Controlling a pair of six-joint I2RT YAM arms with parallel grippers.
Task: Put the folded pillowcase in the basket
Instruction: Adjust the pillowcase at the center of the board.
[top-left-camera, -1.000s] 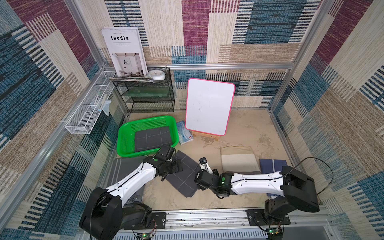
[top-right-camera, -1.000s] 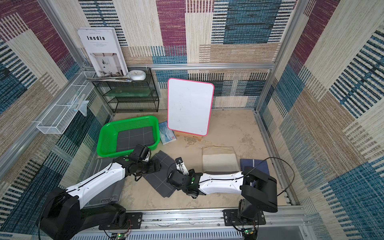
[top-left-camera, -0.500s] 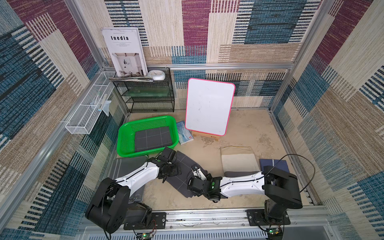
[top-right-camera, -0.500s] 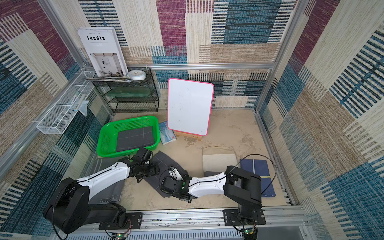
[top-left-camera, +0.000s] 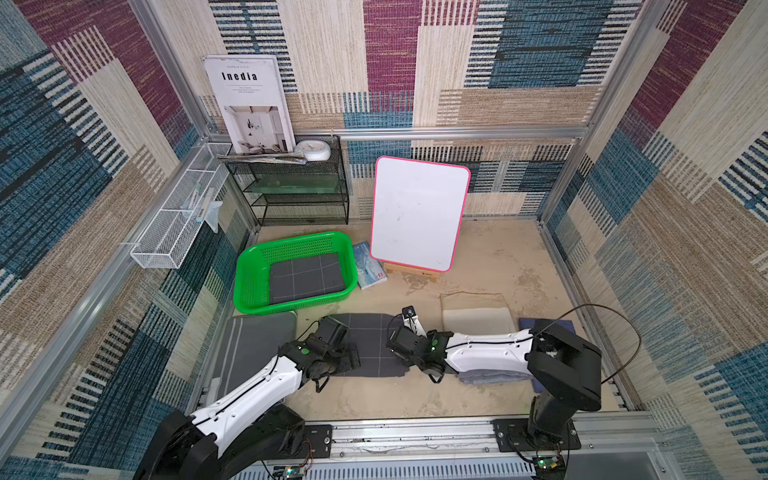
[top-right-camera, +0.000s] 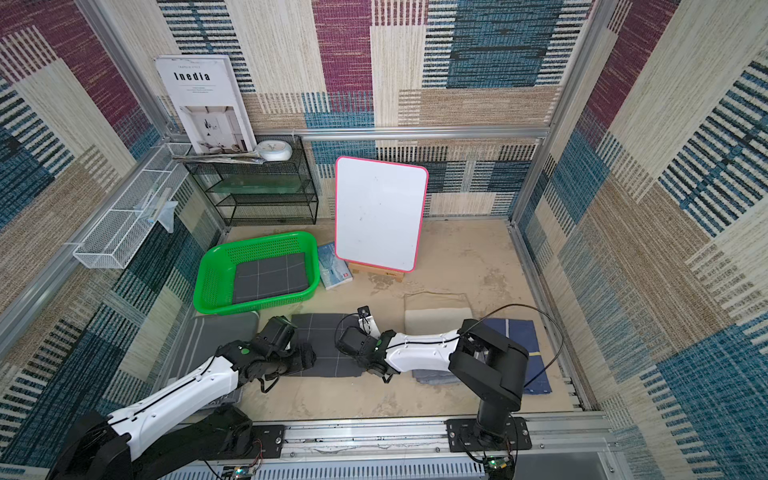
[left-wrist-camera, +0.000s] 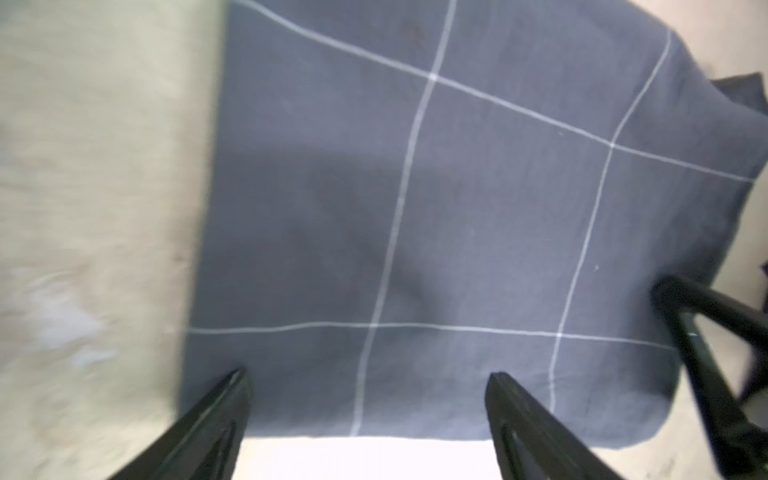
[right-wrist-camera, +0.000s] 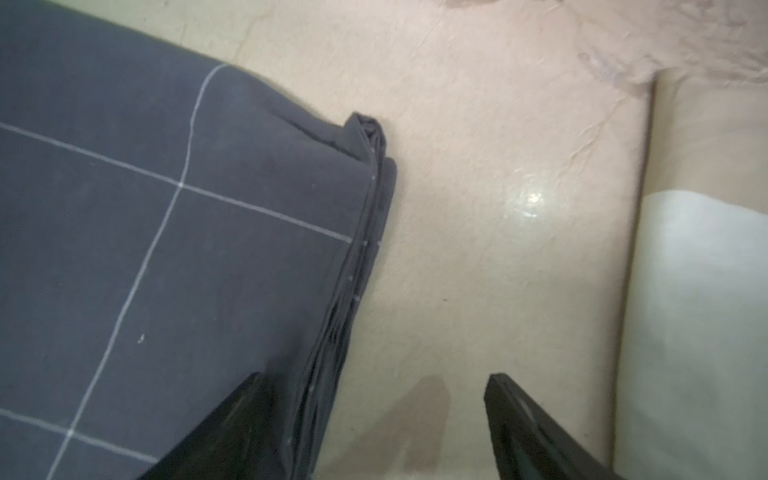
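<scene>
My left gripper needs to back away because both its fingers are over the pillowcase, inside its side edge (left-wrist-camera: 320, 380). Its fingers should go on either side of that edge (left-wrist-camera: 195, 296) before they pinch it.
A folded dark grey pillowcase (top-left-camera: 374, 345) (top-right-camera: 328, 345) with thin white grid lines lies flat on the beige table, in front of the bright green basket (top-left-camera: 249, 282) (top-right-camera: 208, 282). A similar folded grid cloth (top-left-camera: 307, 276) lies inside the basket. My left gripper (top-left-camera: 349, 359) (left-wrist-camera: 368, 376) is open, low over the pillowcase's left edge (left-wrist-camera: 415, 208), with nothing between its fingers. My right gripper (top-left-camera: 392, 347) (right-wrist-camera: 374, 376) is open at the right edge (right-wrist-camera: 166, 249). One of its fingers is over the cloth, the other over bare table.
A pink-rimmed whiteboard (top-left-camera: 419, 212) leans at the back, with a blue booklet (top-left-camera: 368, 266) beside the basket. A black wire shelf (top-left-camera: 299, 187) and a white wire rack (top-left-camera: 178, 220) stand back left. Folded cloths lie around: striped grey (top-left-camera: 253, 345), beige (top-left-camera: 478, 320), dark blue (top-right-camera: 515, 332).
The pillowcase has turned from slanted to square with the table's front. My right gripper has drawn back from its near corner to its right edge. The left gripper stays at its left side.
</scene>
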